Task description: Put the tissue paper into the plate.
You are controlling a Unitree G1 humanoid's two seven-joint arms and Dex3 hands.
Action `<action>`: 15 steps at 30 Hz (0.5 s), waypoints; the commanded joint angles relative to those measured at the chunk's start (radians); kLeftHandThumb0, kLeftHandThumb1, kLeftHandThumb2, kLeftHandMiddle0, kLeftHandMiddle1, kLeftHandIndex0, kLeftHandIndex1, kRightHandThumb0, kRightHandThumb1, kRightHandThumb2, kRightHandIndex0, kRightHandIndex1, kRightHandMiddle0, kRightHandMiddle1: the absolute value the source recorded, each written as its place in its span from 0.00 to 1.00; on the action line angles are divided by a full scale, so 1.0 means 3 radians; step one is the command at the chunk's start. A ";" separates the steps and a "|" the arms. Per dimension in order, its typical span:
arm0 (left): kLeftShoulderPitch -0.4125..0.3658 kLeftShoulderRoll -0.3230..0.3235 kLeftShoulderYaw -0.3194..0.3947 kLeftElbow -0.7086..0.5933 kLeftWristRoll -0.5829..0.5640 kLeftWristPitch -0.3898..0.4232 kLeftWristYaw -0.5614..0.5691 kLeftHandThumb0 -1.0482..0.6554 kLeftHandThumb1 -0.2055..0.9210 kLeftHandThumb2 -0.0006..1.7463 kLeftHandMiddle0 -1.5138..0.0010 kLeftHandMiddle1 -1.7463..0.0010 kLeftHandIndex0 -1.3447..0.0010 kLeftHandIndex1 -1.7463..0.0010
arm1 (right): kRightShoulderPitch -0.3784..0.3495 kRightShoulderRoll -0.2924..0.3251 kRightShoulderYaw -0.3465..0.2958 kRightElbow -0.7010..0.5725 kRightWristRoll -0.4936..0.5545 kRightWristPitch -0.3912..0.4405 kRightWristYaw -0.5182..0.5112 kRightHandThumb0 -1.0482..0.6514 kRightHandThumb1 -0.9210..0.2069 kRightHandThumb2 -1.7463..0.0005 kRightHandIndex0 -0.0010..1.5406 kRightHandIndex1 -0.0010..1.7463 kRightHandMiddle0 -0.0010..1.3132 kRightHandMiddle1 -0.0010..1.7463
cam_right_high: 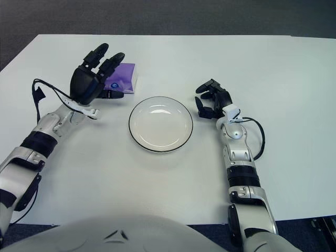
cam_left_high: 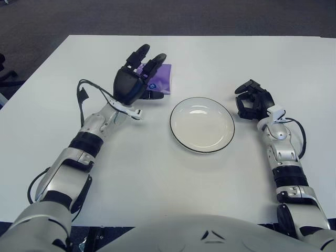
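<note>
The purple tissue pack (cam_left_high: 161, 80) will stay in its block shape when I carry it to the plate, because the straight outer edge (cam_left_high: 170, 79) looks crisp beyond my fingers.
A purple tissue pack (cam_left_high: 161, 79) lies on the white table (cam_left_high: 157, 173), up and left of the plate; it also shows in the right eye view (cam_right_high: 125, 77). A white plate (cam_left_high: 202, 124) with a dark rim sits empty at the middle. My left hand (cam_left_high: 137, 73) is over the near left edge of the pack, fingers spread and stretched forward, thumb by the pack's near edge. It hides part of the pack. My right hand (cam_left_high: 251, 100) shows just right of the plate, fingers loosely curled and empty.
Dark carpet (cam_left_high: 157, 16) lies beyond the table's far edge. A black cable (cam_left_high: 84, 97) loops off my left forearm.
</note>
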 commanded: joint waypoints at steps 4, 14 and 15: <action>-0.0238 -0.0023 -0.0090 0.0160 -0.0071 0.0044 -0.0251 0.05 1.00 0.22 0.85 1.00 0.79 0.96 | 0.0393 0.0180 0.0110 0.0223 -0.0070 0.0125 -0.0008 0.61 0.39 0.40 0.35 1.00 0.33 0.85; -0.0555 -0.0133 -0.0202 0.0764 -0.0221 -0.0044 -0.0459 0.03 1.00 0.25 0.86 1.00 0.80 0.97 | 0.0403 0.0171 0.0129 0.0193 -0.0082 0.0153 -0.0018 0.61 0.39 0.40 0.35 1.00 0.33 0.84; -0.0587 -0.0143 -0.0198 0.0845 -0.0280 -0.0119 -0.0498 0.02 1.00 0.25 0.86 1.00 0.80 0.98 | 0.0404 0.0169 0.0130 0.0191 -0.0083 0.0156 -0.0019 0.61 0.39 0.40 0.35 1.00 0.33 0.84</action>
